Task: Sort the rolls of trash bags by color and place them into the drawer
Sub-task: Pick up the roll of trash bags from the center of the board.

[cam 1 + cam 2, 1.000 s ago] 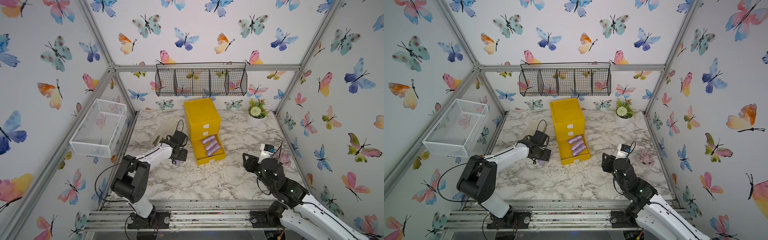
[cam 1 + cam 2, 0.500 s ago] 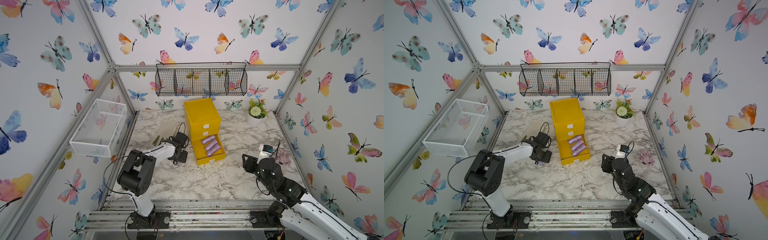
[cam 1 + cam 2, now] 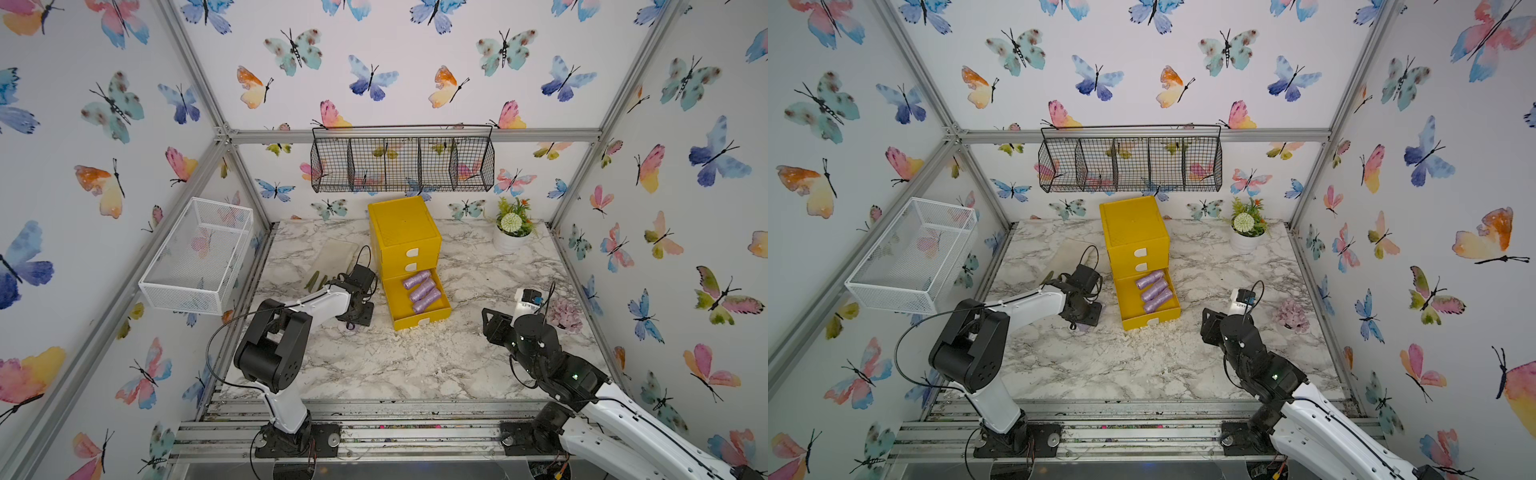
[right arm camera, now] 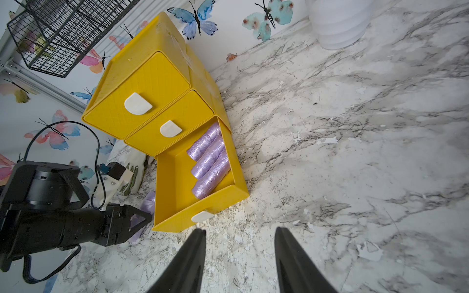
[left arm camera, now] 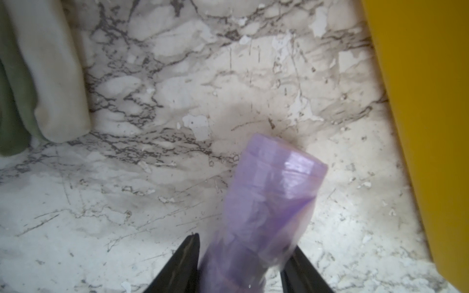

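Note:
I need to open my left gripper's fingers because the purple roll [image 5: 273, 195] is slanted between them. I should then move toward the yellow drawer and close them with the roll straight [image 5: 244, 256] before I lift.
The yellow drawer chest [image 3: 405, 232] [image 3: 1133, 230] stands at the back middle of the marble table, with its bottom drawer [image 4: 203, 203] pulled out. Three purple rolls [image 3: 419, 291] [image 4: 209, 162] lie side by side in it. The two upper drawers are closed. Left of the open drawer, low over the table, my left gripper [image 3: 353, 322] [image 5: 245, 242] is open around another purple roll [image 5: 274, 192] [image 4: 149, 203], with a finger to each side. My right gripper [image 3: 492, 324] [image 4: 240, 229] stands open over bare table in front of the drawer. No pink or green rolls show.
A pale rubber glove [image 3: 334, 255] [image 5: 50, 76] lies behind the left gripper. A potted plant [image 3: 513, 232] stands back right, and a pink flower ornament [image 3: 565, 313] sits by the right wall. A black wire basket [image 3: 401, 164] hangs on the back wall, a white one [image 3: 199, 255] on the left.
The left gripper's jaws are open around the purple roll beside the drawer, and the left arm's elbow has shifted. The right arm has barely moved.

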